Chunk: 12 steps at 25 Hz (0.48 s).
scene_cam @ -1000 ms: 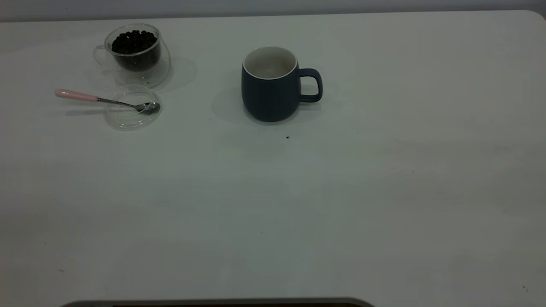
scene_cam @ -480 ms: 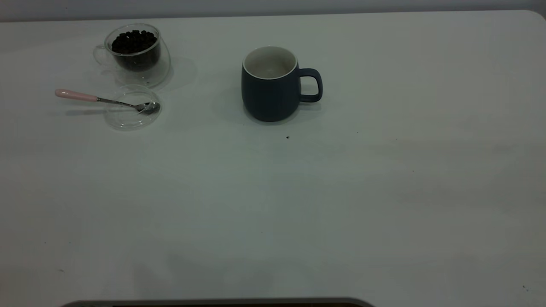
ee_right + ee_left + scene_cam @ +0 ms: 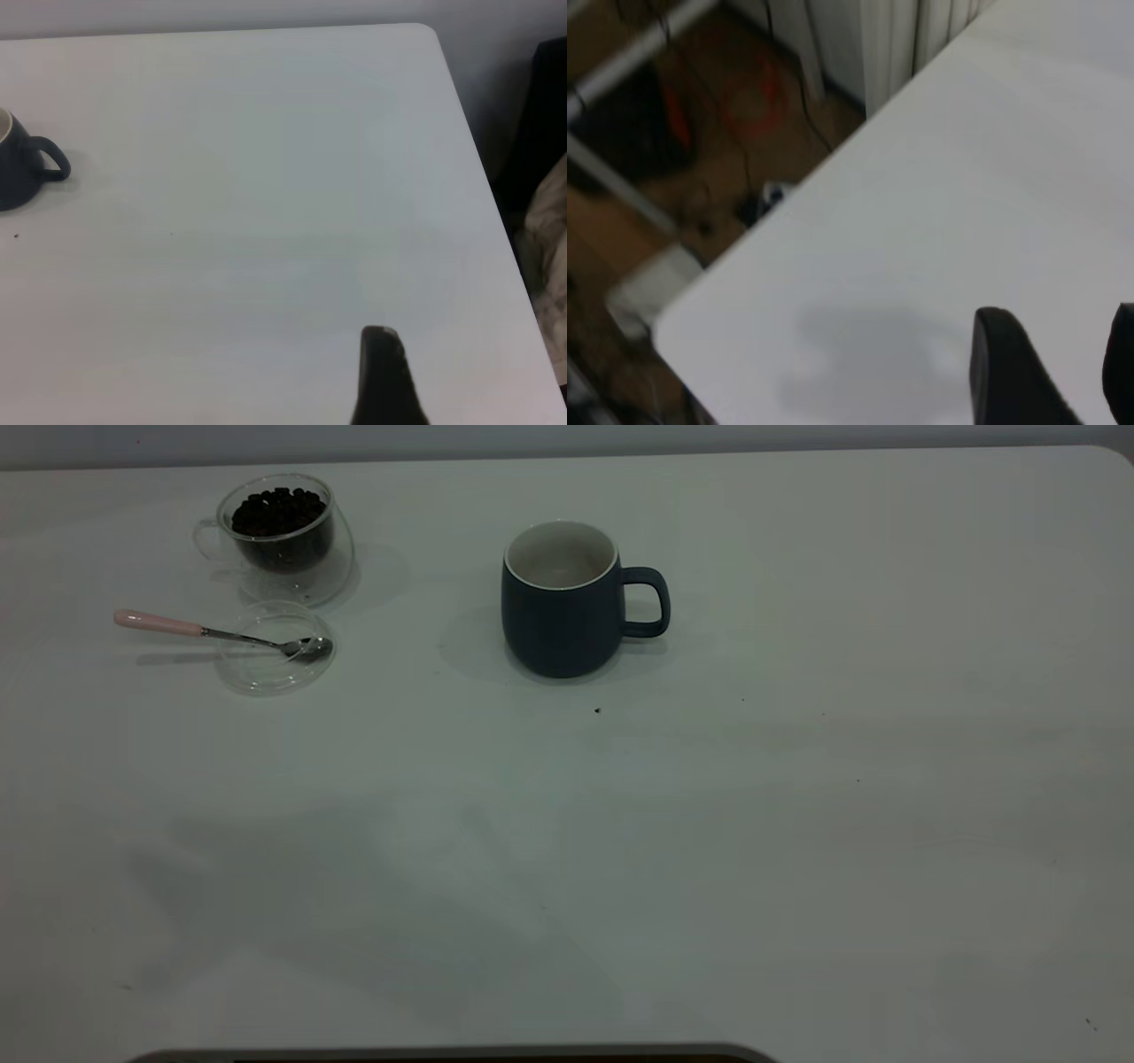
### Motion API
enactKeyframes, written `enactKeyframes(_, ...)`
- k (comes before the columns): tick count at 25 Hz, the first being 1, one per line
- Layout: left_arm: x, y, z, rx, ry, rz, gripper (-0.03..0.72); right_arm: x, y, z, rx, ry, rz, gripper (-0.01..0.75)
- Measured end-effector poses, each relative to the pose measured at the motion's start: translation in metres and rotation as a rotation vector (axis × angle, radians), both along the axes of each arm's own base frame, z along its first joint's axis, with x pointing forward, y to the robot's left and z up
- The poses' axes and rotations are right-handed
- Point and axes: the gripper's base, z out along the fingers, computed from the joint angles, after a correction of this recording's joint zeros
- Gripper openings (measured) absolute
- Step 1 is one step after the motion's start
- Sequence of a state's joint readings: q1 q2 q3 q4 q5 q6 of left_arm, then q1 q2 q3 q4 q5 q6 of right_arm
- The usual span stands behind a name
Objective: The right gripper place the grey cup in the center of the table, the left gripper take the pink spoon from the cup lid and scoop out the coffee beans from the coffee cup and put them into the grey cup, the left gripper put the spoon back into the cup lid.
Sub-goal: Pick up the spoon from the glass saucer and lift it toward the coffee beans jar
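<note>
My left gripper is approaching the pink spoon, its handle jutting beyond the glass saucer, and should continue toward that handle [image 3: 158,622] until its fingers straddle it, then close.
The grey cup [image 3: 563,602] stands upright and empty at the far middle of the table [image 3: 797,824], handle to the right. It also shows in the right wrist view [image 3: 18,173]. The coffee cup [image 3: 282,536] with coffee beans [image 3: 277,511] stands at the far left. The glass saucer [image 3: 266,662] lies just in front of it. The pink spoon [image 3: 159,623] rests with its bowl in the saucer and its handle out to the left. My left gripper [image 3: 1059,354] is open and empty over a near table corner. My right gripper [image 3: 383,376] shows only in part, far from the grey cup.
Neither arm shows in the exterior view. A broad shadow [image 3: 372,903] lies on the near left of the table. A few dark specks [image 3: 597,710] dot the top. Past the table edge in the left wrist view are floor, cables [image 3: 749,97] and a radiator.
The shadow on the near left of the table has grown and spread toward the middle. The cups, the saucer and the spoon have not moved.
</note>
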<state>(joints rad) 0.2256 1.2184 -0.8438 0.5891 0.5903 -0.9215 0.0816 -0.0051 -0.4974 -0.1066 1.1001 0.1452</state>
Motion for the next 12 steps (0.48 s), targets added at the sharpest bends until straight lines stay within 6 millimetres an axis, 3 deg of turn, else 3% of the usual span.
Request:
enactKeyframes(7, 0.064, 0.049, -0.06, -0.262, 0.154, -0.03, 0.275, 0.0, 0.0, 0.0, 0.0, 0.0, 0.0, 0.534)
enactKeyframes(12, 0.118, 0.069, -0.112, -0.489, 0.239, -0.255, 0.272, 0.0, 0.0, 0.0, 0.0, 0.0, 0.0, 0.534)
